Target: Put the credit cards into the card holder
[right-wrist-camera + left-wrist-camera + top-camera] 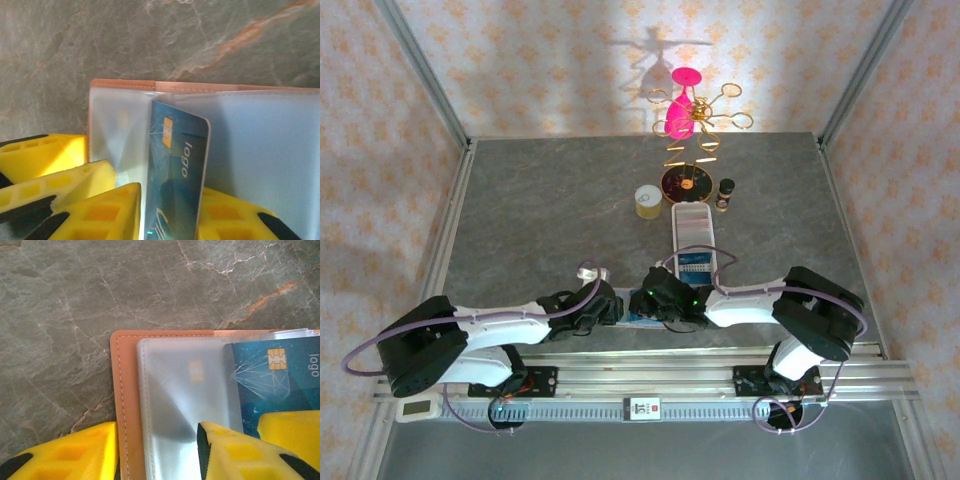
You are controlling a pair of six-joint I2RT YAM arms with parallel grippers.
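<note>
The blue card stands tilted (175, 155) and is mostly outside the clear sleeve. My right gripper needs to tip the card flatter, then push its outer edge (205, 157) in with closed fingers.
The card holder (122, 390) lies open on the table, tan leather with clear sleeves (180, 385); its tan top edge (125, 84) also shows in the right wrist view. A blue credit card (180, 170) with a gold chip stands tilted between my right gripper's (170, 220) yellow fingers, which touch both its sides, its top against a sleeve. The same card (280, 375) lies at the right in the left wrist view. My left gripper (150, 455) is open astride the holder's left edge, one finger (230, 450) on the sleeve. Both grippers (632, 308) meet over the holder. Another blue card (695, 263) sits in the tray.
A long white tray (692, 215) stands just behind the grippers. Behind it are a yellow can (647, 201), a small dark bottle (725, 193) and a gold wire stand (685, 180) with pink pieces. The table's front edge is close.
</note>
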